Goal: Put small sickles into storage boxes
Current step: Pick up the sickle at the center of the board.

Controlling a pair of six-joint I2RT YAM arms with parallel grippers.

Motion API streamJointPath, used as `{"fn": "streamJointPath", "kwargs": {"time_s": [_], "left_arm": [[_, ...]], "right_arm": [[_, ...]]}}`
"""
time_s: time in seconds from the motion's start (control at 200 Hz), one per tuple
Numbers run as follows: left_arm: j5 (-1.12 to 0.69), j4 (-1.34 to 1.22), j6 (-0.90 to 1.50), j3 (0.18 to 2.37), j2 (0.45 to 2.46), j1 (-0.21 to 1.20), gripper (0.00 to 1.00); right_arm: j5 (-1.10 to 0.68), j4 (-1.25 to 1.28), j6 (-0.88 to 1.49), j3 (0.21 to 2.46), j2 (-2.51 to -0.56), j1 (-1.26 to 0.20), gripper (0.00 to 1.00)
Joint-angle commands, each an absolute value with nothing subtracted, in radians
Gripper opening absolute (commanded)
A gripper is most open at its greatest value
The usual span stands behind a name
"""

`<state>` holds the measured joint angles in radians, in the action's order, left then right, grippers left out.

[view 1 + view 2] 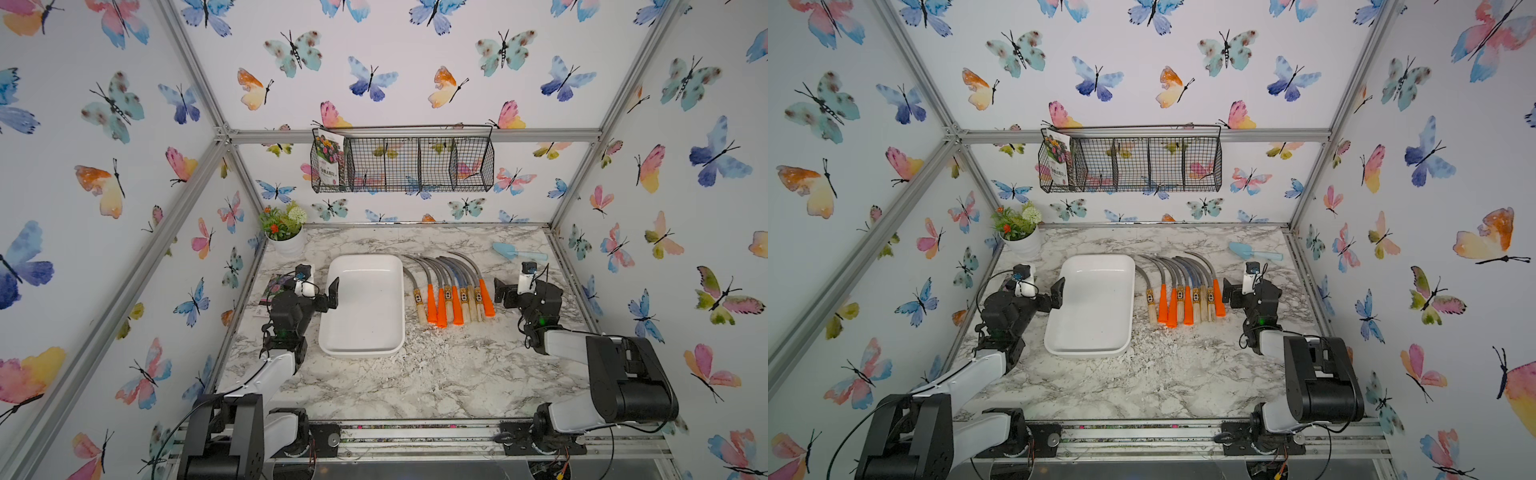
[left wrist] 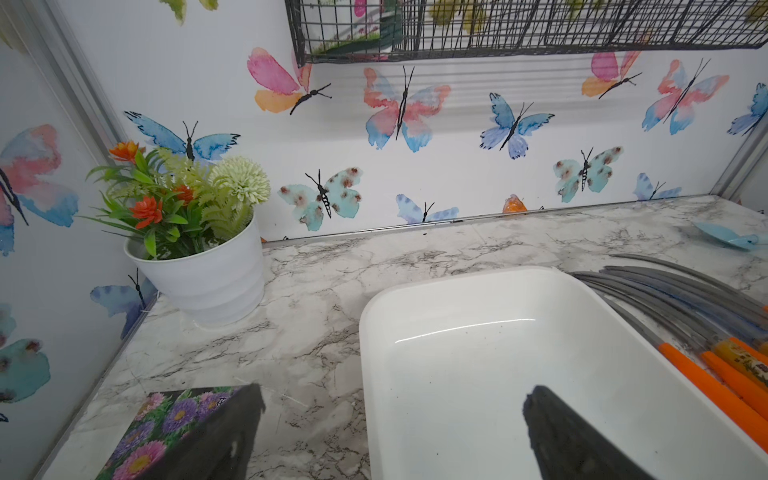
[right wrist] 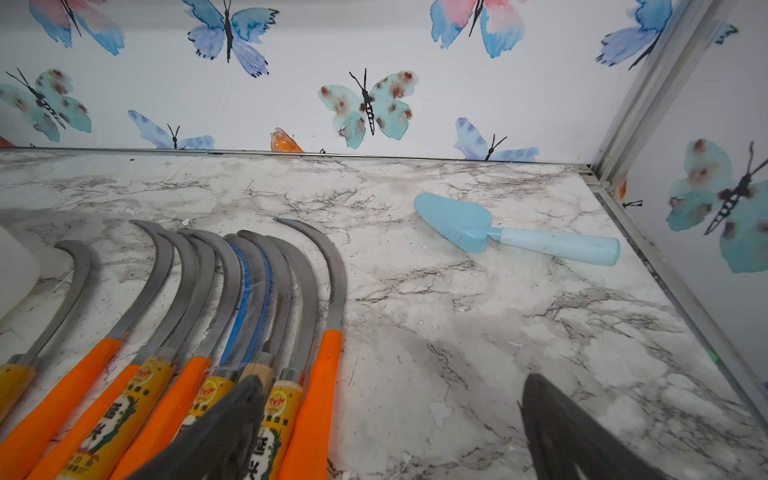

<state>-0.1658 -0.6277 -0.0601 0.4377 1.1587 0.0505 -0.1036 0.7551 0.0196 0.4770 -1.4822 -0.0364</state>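
Note:
The wooden handle point(image 1: 419, 305) nearest the tray lies clear of the orange handles, so my right gripper keeps moving toward that wooden handle point(image 1: 421, 313) and closes around it.
Several small sickles point(image 1: 449, 291) point(image 1: 1183, 291) lie side by side on the marble table, grey curved blades toward the back wall, handles orange or pale wood with gold labels point(image 3: 232, 316) point(image 2: 685, 307). Just left of them stands the storage box, an empty white tray point(image 1: 365, 316) point(image 1: 1096, 316) point(image 2: 478, 374). My left gripper point(image 1: 331, 293) point(image 1: 1057, 295) point(image 2: 395, 392) hangs open over the tray's left rim, holding nothing. My right gripper point(image 1: 500, 293) point(image 1: 1229, 293) point(image 3: 392, 384) is open just right of the sickle handles, one finger above them, the other over bare table.
A light blue trowel point(image 1: 519, 251) point(image 3: 515, 237) lies at the back right. A white flower pot point(image 1: 286, 239) point(image 2: 199, 282) stands at the back left. A flower-printed packet point(image 1: 272, 286) point(image 2: 166, 428) lies under my left arm. A black wire basket point(image 1: 403, 162) hangs on the back wall.

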Motion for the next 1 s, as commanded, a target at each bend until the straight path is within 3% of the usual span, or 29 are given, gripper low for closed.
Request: {"fn": "streamJointPath", "kwargs": {"time_s": [0.0,0.235,0.651,0.996], "left_arm": [[-0.221,-0.327,-0.033,0.544,1.149,0.062,0.98],[-0.239,-0.013,0.000,0.741,1.200,0.125,0.98],[-0.184,0.345,0.089,0.953,1.237,0.321,0.98],[-0.179,0.516,0.198,0.995,1.191,0.460,0.98]], "right_arm": [[-0.141,0.558,0.057,0.539,-1.450,-0.035,0.98],[-0.173,0.245,0.142,0.687,-1.386,-0.039,0.98],[-0.043,-0.223,0.254,0.899,-1.338,-0.190,0.98],[0.056,-0.425,0.363,1.035,-1.448,-0.468,0.98]]}}
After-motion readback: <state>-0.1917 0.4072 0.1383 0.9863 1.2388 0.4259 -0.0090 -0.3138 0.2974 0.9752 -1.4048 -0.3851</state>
